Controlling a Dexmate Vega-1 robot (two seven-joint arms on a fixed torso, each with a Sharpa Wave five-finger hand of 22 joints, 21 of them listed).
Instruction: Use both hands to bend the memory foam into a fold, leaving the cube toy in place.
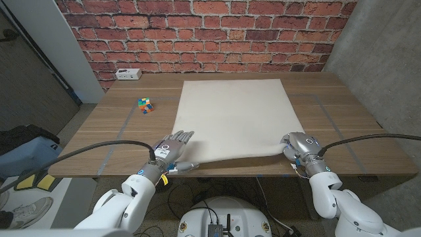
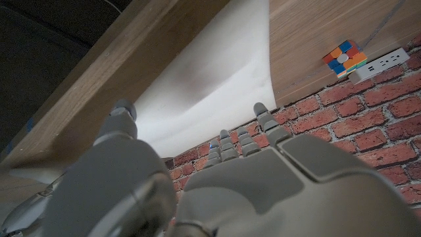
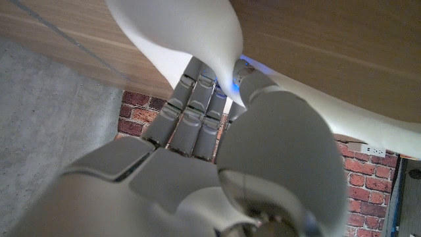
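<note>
I expect the memory foam (image 1: 233,118) to curve over as one broad sheet when I fold it, because the raised near edge (image 1: 240,157) runs across in one smooth bow.
The cream memory foam (image 1: 233,115) lies spread on the wooden table (image 1: 342,112). My left hand (image 1: 172,147) is at its near left corner, with fingers (image 2: 263,122) stretched out over the corner and the thumb (image 2: 122,113) held apart along the near edge; I see no grip. My right hand (image 1: 299,146) pinches the near right corner, and that foam corner (image 3: 191,33) curls up over its fingers (image 3: 197,99). The near edge between my hands is slightly raised. The multicoloured cube toy (image 1: 145,105) (image 2: 343,56) sits on the table to the left of the foam, apart from it.
A white power strip (image 1: 128,74) (image 2: 381,62) lies at the table's far left by the brick wall (image 1: 210,33). Tape lines (image 1: 125,122) mark the tabletop around the foam. Bags and shoes sit on the floor beyond the table's left edge.
</note>
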